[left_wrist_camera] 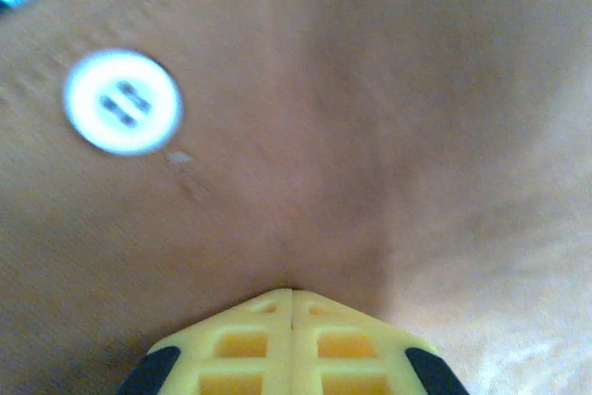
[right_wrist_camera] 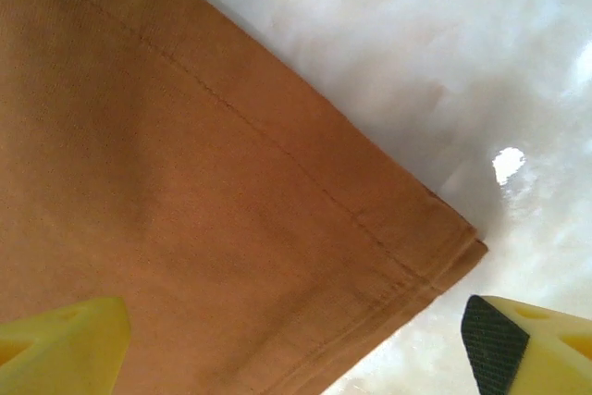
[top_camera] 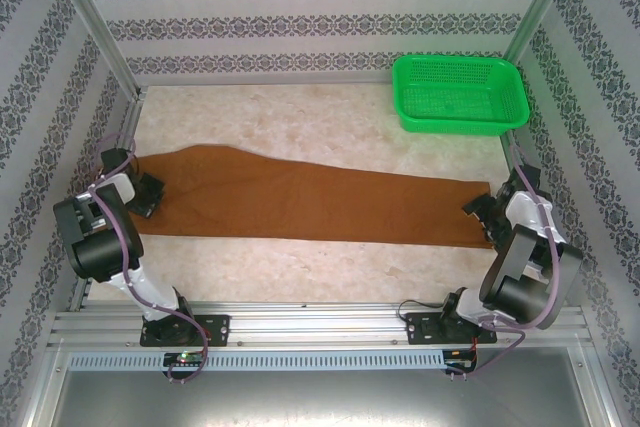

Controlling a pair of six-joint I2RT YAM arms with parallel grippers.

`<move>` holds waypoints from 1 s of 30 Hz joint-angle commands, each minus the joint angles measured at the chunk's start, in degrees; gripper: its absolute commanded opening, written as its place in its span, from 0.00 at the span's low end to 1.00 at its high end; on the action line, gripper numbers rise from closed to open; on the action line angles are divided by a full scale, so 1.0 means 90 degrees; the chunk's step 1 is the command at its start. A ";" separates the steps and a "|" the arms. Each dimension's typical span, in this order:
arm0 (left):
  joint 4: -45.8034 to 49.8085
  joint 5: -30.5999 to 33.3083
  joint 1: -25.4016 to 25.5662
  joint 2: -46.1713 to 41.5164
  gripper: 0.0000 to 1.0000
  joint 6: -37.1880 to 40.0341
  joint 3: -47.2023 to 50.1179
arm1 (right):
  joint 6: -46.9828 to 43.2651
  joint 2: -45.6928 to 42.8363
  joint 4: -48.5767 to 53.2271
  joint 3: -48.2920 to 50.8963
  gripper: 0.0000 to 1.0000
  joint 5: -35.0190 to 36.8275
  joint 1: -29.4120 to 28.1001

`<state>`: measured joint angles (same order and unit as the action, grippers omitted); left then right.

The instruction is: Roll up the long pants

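Observation:
The hem end of the long pants is slanting toward the near edge of the table. Next, my right gripper pinches the pants' hem corner and moves it back straight before I fold.
The long pants lie flat and stretched across the table, waist at the left and leg hems at the right. My left gripper is at the waist end. In the left wrist view its yellow fingertips are pressed together, with the rust-brown cloth lying flat beneath them and a pale button nearby. My right gripper is at the hem end. In the right wrist view it stands open, its fingers wide apart on either side of the hem corner of the pants.
A green basket stands at the back right of the pale marbled table. Patterned walls and metal posts enclose the table on three sides. The arm bases sit on the rail at the near edge.

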<state>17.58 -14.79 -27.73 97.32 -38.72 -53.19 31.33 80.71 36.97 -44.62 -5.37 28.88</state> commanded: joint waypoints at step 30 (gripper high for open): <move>0.0220 0.0084 0.0256 -0.0074 0.00 0.0316 -0.0212 | -0.0037 0.0861 -0.0278 -0.0338 0.91 0.0419 -0.0191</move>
<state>19.92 -13.69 -25.87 95.57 -37.23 -53.82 31.29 89.19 33.98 -48.97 -2.39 27.81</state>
